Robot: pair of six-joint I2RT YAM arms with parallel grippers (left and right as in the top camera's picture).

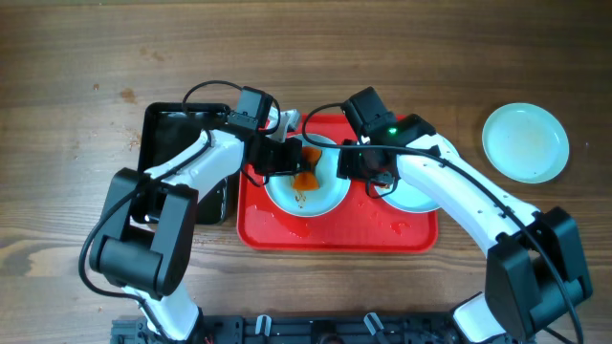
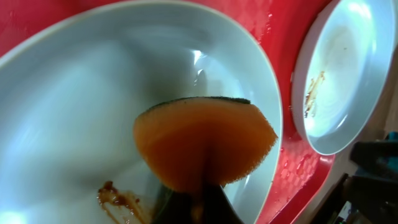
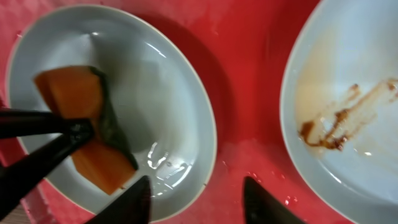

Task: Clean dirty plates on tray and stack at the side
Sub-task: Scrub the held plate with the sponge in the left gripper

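Note:
The orange sponge (image 1: 307,172) is still held above the plate by my left gripper, so next I need to lower the sponge onto the plate to scrub at the brown sauce smear (image 1: 300,199).
The red tray (image 1: 335,234) holds two plates. The left plate (image 1: 320,199) has a brown sauce smear (image 2: 118,199) and a wet centre. My left gripper (image 1: 296,170) is shut on an orange sponge (image 2: 205,143) and holds it above this plate (image 2: 74,93). My right gripper (image 3: 199,202) is open astride that plate's right rim (image 3: 199,124), one finger over the plate and one over the tray. The right plate (image 1: 421,199), smeared with sauce (image 3: 323,134), lies partly under my right arm. A third plate (image 1: 525,142) sits on the table at the far right.
A black tray (image 1: 177,134) lies left of the red tray, partly under my left arm. Water drops lie on the red tray between the plates (image 3: 249,174). The wooden table (image 1: 76,115) surrounds both trays.

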